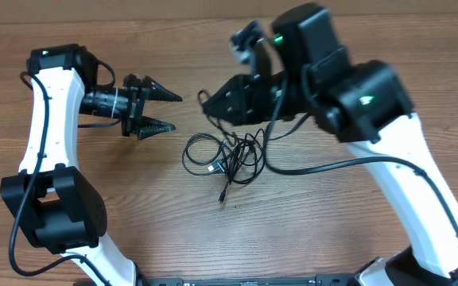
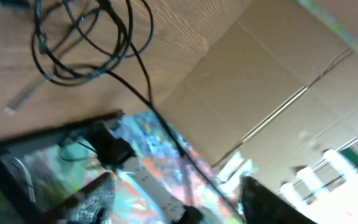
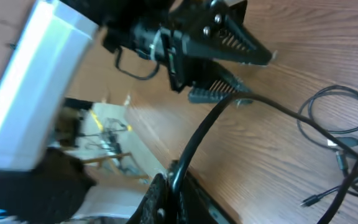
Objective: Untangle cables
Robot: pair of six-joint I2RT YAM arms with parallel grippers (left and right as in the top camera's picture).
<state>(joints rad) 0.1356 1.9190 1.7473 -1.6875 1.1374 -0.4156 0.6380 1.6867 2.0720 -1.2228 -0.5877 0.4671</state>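
The robot's right gripper holds a black piece of cable that still runs into the tangle (image 1: 233,159), so next the left gripper takes the piece (image 1: 207,113) and pulls it free of the other cables.
A loose tangle of thin black cables (image 1: 225,155) lies on the wooden table at the centre. My right gripper (image 1: 203,102) hovers just behind the tangle. In the right wrist view its jaws (image 3: 174,186) are shut on one black strand, which runs up and right to the tangle (image 3: 347,137). My left gripper (image 1: 175,112) is open and empty, left of the tangle and above the table. In the left wrist view its fingers (image 2: 179,205) are spread wide, with the cables (image 2: 86,43) at the top left. One strand stretches away from them.
The wooden table (image 1: 332,230) fills the overhead view. The right arm's thicker black wire (image 1: 316,168) hangs in a loop just right of the tangle. My left gripper also shows in the right wrist view (image 3: 260,78), close to the held strand.
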